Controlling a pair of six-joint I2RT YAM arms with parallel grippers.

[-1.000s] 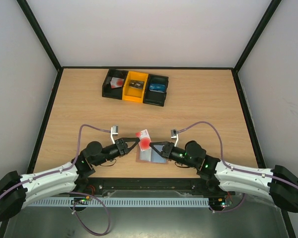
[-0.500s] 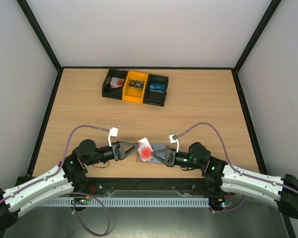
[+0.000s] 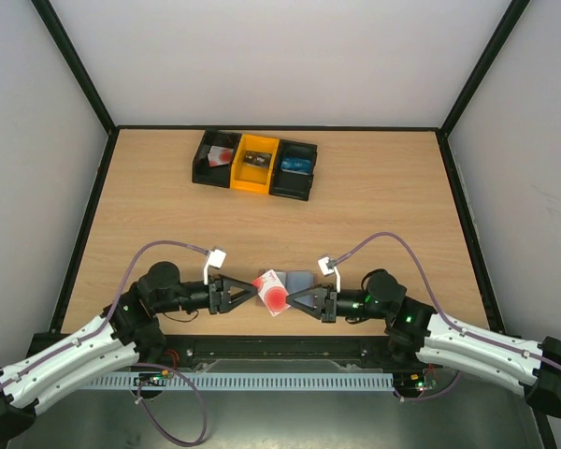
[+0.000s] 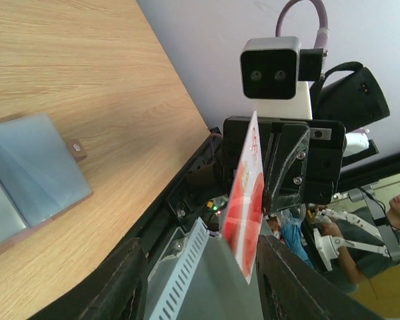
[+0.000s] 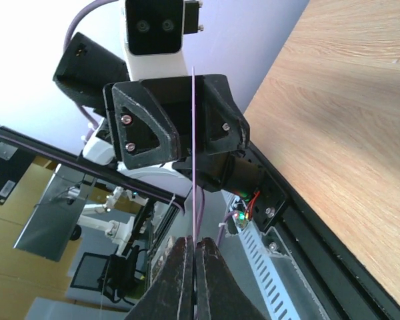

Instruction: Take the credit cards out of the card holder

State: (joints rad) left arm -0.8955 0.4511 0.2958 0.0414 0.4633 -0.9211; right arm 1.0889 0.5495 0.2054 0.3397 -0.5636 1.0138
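Note:
The reddish credit card's black bin [image 3: 215, 157] is on my left gripper's side, so next my left gripper pinches the card's loose end [image 3: 264, 282] before my right gripper lets go.
A reddish credit card [image 3: 274, 292] hangs edge-up above the table's near edge, pinched by my right gripper [image 3: 292, 299], which is shut on it. In the right wrist view the card [image 5: 194, 133] shows edge-on, rising from the closed fingertips [image 5: 185, 250]. My left gripper [image 3: 252, 290] faces it, open. In the left wrist view the card [image 4: 247, 193] stands between its two fingers [image 4: 123, 280], close to the right one, touching neither. The card holder [image 3: 303, 280] lies flat on the table behind the grippers, with its grey-blue pockets [image 4: 27, 167] showing.
Three small bins stand in a row at the back of the table: black [image 3: 215, 157], orange [image 3: 255, 162] and black [image 3: 294, 168], each with something inside. The table's black front rail [image 4: 187, 180] runs just under the grippers.
Both grippers and the reddish card have moved toward the near edge. The left gripper's jaws are open and have yet to take the card; the right still holds it.

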